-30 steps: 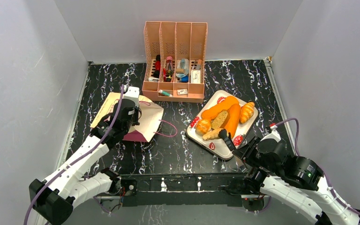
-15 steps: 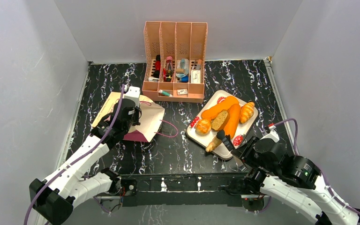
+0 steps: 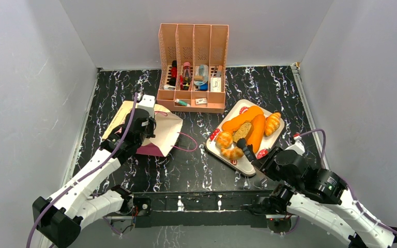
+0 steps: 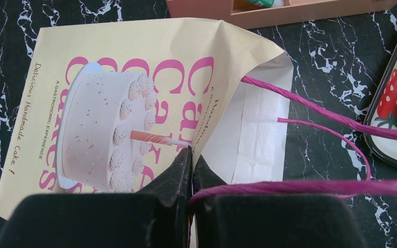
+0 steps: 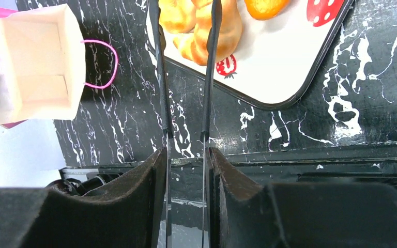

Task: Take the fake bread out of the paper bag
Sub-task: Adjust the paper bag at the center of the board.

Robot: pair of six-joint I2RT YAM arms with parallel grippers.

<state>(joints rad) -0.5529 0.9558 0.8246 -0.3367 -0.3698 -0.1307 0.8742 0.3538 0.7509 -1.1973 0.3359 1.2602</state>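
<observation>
The empty paper bag lies sideways, its opening (image 3: 172, 128) toward the tray; next my left gripper stands it up before release.
The paper bag (image 3: 160, 132) lies on its side at the left, mouth toward the tray. My left gripper (image 3: 146, 124) is shut on its upper edge, seen in the left wrist view where the jaws (image 4: 190, 155) pinch the printed paper (image 4: 108, 103). The fake bread lies on a white strawberry tray (image 3: 245, 164): two long loaves (image 3: 257, 132), a speckled slice (image 3: 242, 132), a round bun (image 3: 224, 138) and croissants (image 3: 232, 153). My right gripper (image 3: 260, 163) is shut on black tongs (image 5: 160, 77). Their arms stand slightly apart on either side of the near croissant (image 5: 222, 36).
A peach slotted file organiser (image 3: 193, 67) with small items stands at the back centre. The bag's pink cord handle (image 3: 186, 140) trails on the black marbled table between bag and tray. In the right wrist view the bag's mouth (image 5: 36, 62) shows only cream walls. Grey walls enclose the table.
The tongs have spread a little and the croissant they carried now rests on the tray's near-left corner. The right arm has shifted slightly left. The left arm and the bag are still.
</observation>
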